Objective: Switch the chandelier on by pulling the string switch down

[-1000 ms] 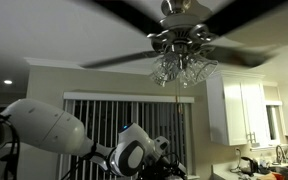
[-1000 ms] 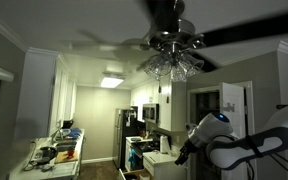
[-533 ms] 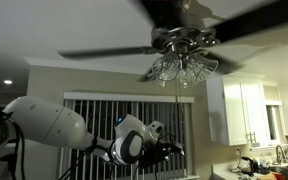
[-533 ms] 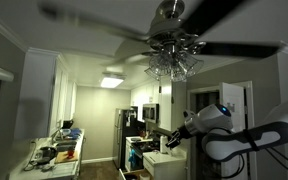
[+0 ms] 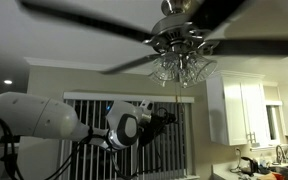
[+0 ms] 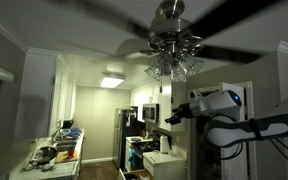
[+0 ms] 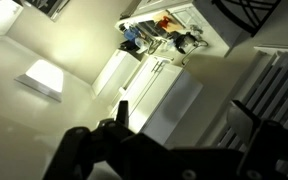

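Note:
Next, I raise my open gripper and close it around the string before pulling the string down, because my gripper is below and beside the string [image 5: 177, 91] switch's lower end [image 5: 177, 99].
The chandelier [image 5: 182, 65] is a cluster of glass shades under a ceiling fan, seen in both exterior views [image 6: 174, 62]. A thin string switch [image 5: 180, 92] hangs below the shades and also shows faintly in an exterior view [image 6: 157, 88]. My gripper [image 5: 169, 116] is raised just below and beside the string, a short way under the shades; it also shows in an exterior view [image 6: 171, 117]. In the wrist view the gripper [image 7: 184, 115] is open with nothing between its dark fingers. The string does not show in the wrist view.
The dark fan blades [image 5: 84, 30] spin as blurs above the arm. White wall cabinets [image 5: 246, 110] and window blinds [image 5: 89, 110] stand behind. A fridge [image 6: 129, 135], a cluttered counter [image 6: 54, 150] and a ceiling light [image 6: 111, 80] lie below and beyond.
My arm has lifted the gripper upward toward the chandelier and its hanging string. The fan blades keep turning.

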